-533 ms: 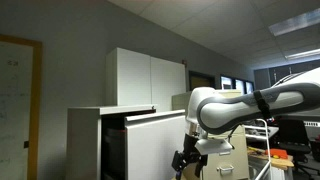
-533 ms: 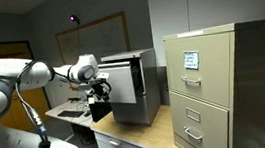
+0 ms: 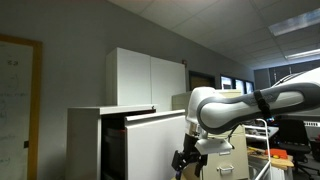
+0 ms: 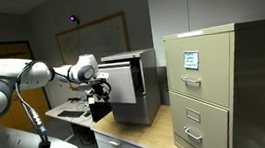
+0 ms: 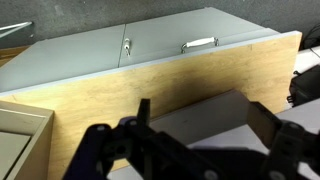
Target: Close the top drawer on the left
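The top drawer [image 3: 153, 148] will slide straight back into the cabinet when I push it, because a dark gap [image 3: 114, 148] runs down behind the white drawer front.
The top drawer [image 3: 152, 142] of the low light-grey cabinet [image 3: 85, 140] stands pulled out, its plain white front facing out and a dark gap behind it. In an exterior view the drawer front [image 4: 122, 83] faces my arm. My gripper [image 3: 186, 160] hangs at the drawer front's edge, close to it; contact cannot be told. It also shows in an exterior view [image 4: 99, 89]. In the wrist view my gripper [image 5: 204, 120] is open and empty, its two dark fingers spread with a pale flat surface, probably the drawer front [image 5: 215, 108], behind them.
A beige filing cabinet [image 4: 209, 85] with handled drawers stands next to the grey cabinet, and shows in the wrist view [image 5: 150, 50]. A wooden counter [image 4: 139, 134] runs beneath. Tall white cupboard doors [image 3: 150, 80] rise behind. A desk with clutter [image 3: 290, 150] is beyond my arm.
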Robot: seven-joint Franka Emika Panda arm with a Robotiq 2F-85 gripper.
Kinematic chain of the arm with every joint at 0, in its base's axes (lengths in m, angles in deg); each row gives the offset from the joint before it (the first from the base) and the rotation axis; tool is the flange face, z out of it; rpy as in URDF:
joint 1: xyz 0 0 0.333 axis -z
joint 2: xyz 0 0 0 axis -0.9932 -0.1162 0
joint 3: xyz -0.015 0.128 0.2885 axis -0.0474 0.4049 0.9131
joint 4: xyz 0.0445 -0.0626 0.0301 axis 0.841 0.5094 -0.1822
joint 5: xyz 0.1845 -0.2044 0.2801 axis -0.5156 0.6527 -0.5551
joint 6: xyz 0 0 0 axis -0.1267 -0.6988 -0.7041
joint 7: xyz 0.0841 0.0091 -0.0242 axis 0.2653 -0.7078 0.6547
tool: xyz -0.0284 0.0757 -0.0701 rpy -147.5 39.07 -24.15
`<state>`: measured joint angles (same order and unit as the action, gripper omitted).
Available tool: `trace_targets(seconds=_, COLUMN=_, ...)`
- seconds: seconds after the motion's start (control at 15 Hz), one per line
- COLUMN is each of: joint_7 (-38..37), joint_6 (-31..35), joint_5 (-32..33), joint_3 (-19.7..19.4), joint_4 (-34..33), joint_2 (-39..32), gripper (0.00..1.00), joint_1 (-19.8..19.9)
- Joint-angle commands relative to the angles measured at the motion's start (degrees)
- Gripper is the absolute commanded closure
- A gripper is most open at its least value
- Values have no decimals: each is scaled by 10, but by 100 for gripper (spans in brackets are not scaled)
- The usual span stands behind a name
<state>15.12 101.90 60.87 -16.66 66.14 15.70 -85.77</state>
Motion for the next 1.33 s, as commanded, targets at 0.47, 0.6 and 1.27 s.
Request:
trace_targets(seconds=0.47, joint_7=0, joint_6=-1, joint_5=0, joint_3=0, joint_4=-1, joint_2=0, gripper=0, joint_1=0)
trace_targets(seconds=0.6, joint_7=-13, joint_6=12, joint_5=6, joint_3=9, joint_4=-4, joint_2=-9, gripper=0, joint_1=5)
trace_targets(seconds=1.27, joint_7=-230, joint_6=176, joint_5=63, joint_3=130, joint_4=-63, joint_2=-39, gripper=40, joint_1=47)
